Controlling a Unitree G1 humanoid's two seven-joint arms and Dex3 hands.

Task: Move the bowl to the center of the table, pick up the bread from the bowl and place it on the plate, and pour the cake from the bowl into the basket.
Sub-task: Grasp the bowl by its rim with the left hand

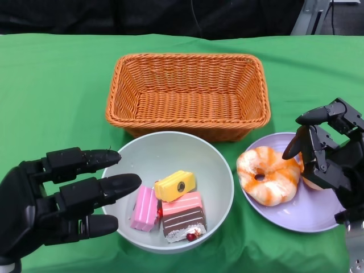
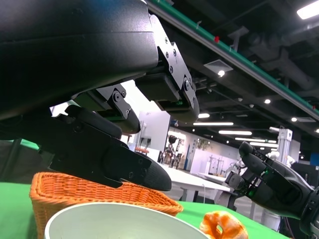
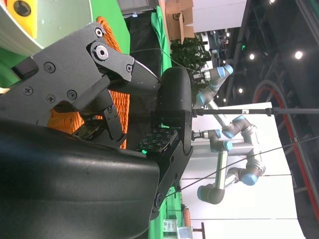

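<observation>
I expect all the pieces to fall into the basket when I pour, because the cake pieces (image 1: 177, 199) lie loosely piled below the bowl's smooth, flared side (image 1: 212, 170).
A pale green bowl (image 1: 219, 170) sits at the near middle of the table and holds a yellow, a pink and a brown-and-pink cake piece (image 1: 182, 215). The ring-shaped bread (image 1: 267, 175) lies on the lilac plate (image 1: 310, 213) to the bowl's right. My left hand (image 1: 54, 196) hovers at the bowl's left rim, fingers spread and empty. Over the plate's right edge my right hand (image 1: 330, 153) is raised, fingers apart, holding nothing. In the left wrist view the bowl rim (image 2: 119, 214), the bread (image 2: 224, 225) and the right hand (image 2: 271, 184) appear.
An empty orange wicker basket (image 1: 187, 94) stands just behind the bowl and plate, also seen as the basket (image 2: 79, 191) in the left wrist view. A green cloth (image 1: 51, 96) covers the table. Other robot arms (image 3: 224, 134) stand far behind.
</observation>
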